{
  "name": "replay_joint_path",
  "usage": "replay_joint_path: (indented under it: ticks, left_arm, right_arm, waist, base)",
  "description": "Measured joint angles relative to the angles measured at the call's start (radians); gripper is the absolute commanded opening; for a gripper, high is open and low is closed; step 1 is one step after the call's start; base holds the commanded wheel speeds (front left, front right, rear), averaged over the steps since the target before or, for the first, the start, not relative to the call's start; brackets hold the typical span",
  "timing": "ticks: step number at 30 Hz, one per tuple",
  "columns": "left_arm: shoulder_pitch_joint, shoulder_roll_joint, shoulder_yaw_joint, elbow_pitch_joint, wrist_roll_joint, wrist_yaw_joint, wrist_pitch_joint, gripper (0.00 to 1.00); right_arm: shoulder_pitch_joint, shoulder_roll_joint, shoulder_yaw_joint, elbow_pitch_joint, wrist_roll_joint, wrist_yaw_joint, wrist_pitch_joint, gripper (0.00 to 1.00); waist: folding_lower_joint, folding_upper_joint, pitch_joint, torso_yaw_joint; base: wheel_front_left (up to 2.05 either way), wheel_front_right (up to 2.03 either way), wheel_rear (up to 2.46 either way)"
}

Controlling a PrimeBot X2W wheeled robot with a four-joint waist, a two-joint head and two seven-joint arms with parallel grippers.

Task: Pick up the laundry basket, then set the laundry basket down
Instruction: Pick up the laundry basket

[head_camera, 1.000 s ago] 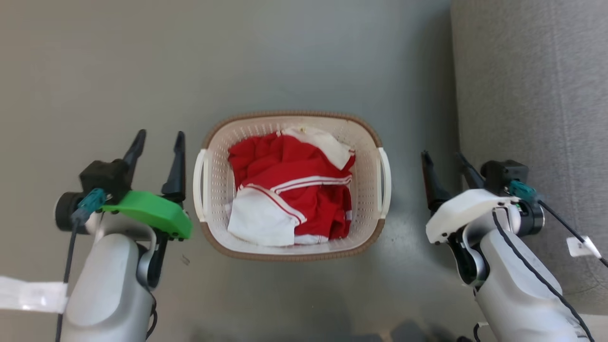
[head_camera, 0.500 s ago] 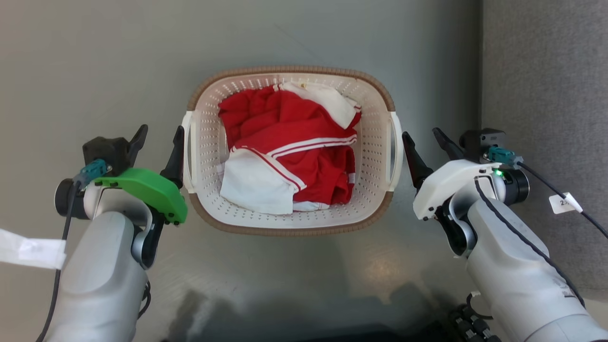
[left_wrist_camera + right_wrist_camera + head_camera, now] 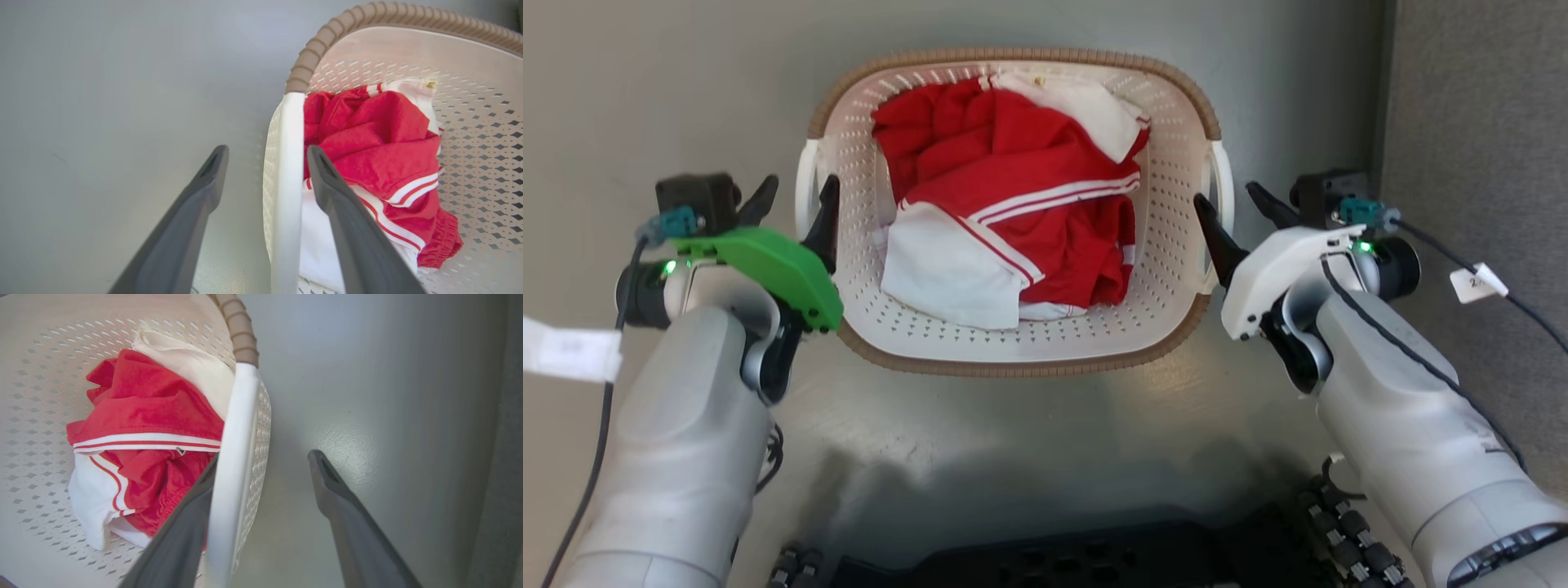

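The red and white clothes [image 3: 1013, 201] are bunched up well below the brown woven rim [image 3: 1023, 368], so they will stay in place and come along when I lift the laundry basket.
The laundry basket [image 3: 1013, 366] stands on the grey floor: cream perforated walls, brown woven rim, red and white clothes [image 3: 1013, 204] inside. My left gripper [image 3: 799, 196] is open and straddles the basket's left white handle [image 3: 805, 184]. In the left wrist view the handle [image 3: 286, 163] runs between the two fingers of that gripper [image 3: 266, 153], one finger outside and one over the clothes. My right gripper [image 3: 1225, 198] is open astride the right handle [image 3: 1222, 175]. In the right wrist view the handle [image 3: 237, 437] covers the inner fingertip of that gripper [image 3: 263, 457].
A grey textured surface [image 3: 1478, 122] rises along the right side, close to my right arm. My dark base [image 3: 1054, 563] fills the bottom edge of the head view. Bare grey floor [image 3: 645, 82] lies to the left of the basket and beyond it.
The head camera has dipped, so the basket looks bigger and higher. Both grippers moved down until each straddles a handle.
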State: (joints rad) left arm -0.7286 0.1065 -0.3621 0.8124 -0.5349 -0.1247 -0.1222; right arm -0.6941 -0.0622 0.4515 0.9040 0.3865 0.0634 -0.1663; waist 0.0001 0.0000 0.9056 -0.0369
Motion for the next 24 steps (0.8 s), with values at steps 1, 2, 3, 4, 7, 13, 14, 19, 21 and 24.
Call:
replay_joint_path:
  ticks: [1, 2, 3, 4, 7, 13, 14, 19, 21, 24]
  left_arm:
    - [-0.012, -0.002, -0.003, 0.01, -0.007, 0.0, 0.01, 1.0]
    - [-0.023, -0.003, -0.009, 0.02, -0.013, 0.0, 0.019, 1.0]
    - [-0.03, -0.004, -0.019, 0.025, -0.018, 0.0, 0.027, 1.0]
    - [-0.034, -0.006, -0.028, 0.028, -0.02, 0.0, 0.027, 1.0]
    - [-0.047, -0.018, -0.045, 0.045, -0.042, 0.0, 0.028, 1.0]
    - [-0.058, -0.021, -0.092, 0.059, -0.071, 0.0, 0.029, 0.0]
    - [-0.059, -0.021, -0.099, 0.062, -0.075, 0.0, 0.029, 0.0]
    - [-0.07, -0.034, -0.116, 0.08, -0.126, -0.002, 0.032, 0.0]
    - [-0.073, -0.034, -0.123, 0.084, -0.132, -0.002, 0.031, 0.0]
    - [-0.077, -0.032, -0.131, 0.087, -0.14, -0.002, 0.024, 0.0]
  right_arm:
    - [-0.008, 0.0, 0.007, 0.003, 0.009, 0.001, 0.0, 1.0]
    - [-0.016, 0.0, 0.012, 0.008, 0.018, 0.005, 0.001, 1.0]
    - [-0.023, 0.0, 0.015, 0.011, 0.028, 0.008, 0.001, 1.0]
    - [-0.03, 0.0, 0.019, 0.015, 0.038, 0.01, 0.002, 1.0]
    - [-0.046, -0.001, 0.044, 0.028, 0.046, 0.02, 0.009, 1.0]
    - [-0.077, -0.001, 0.073, 0.052, 0.055, 0.023, 0.005, 0.0]
    - [-0.08, 0.002, 0.077, 0.054, 0.056, 0.024, -0.002, 0.0]
    - [-0.092, 0.005, 0.084, 0.076, 0.084, 0.023, -0.011, 0.0]
    - [-0.096, 0.005, 0.091, 0.085, 0.091, 0.023, -0.015, 0.0]
    - [-0.098, 0.006, 0.103, 0.094, 0.1, 0.023, -0.024, 0.0]
  waist:
    - [0.0, 0.0, 0.009, 0.0]
    - [0.0, 0.0, 0.018, 0.001]
    - [0.0, 0.0, 0.026, 0.001]
    - [0.0, 0.0, 0.034, 0.002]
    - [0.0, 0.0, 0.051, 0.009]
    - [0.0, 0.0, 0.06, 0.022]
    - [0.0, 0.0, 0.059, 0.024]
    - [-0.0001, 0.0, 0.054, 0.028]
    - [-0.0001, 0.0, 0.051, 0.029]
    - [0.0, 0.0, 0.046, 0.031]
  base:
    - [0.0, 0.0, 0.0]
    - [0.0, 0.0, 0.0]
    - [0.0, 0.0, 0.0]
    - [0.0, 0.0, 0.0]
    - [0.0, 0.0, 0.0]
    - [0.0, 0.0, 0.0]
    - [0.0, 0.0, 0.0]
    - [0.0, 0.0, 0.0]
    - [0.0, 0.0, 0.0]
    - [0.0, 0.0, 0.0]
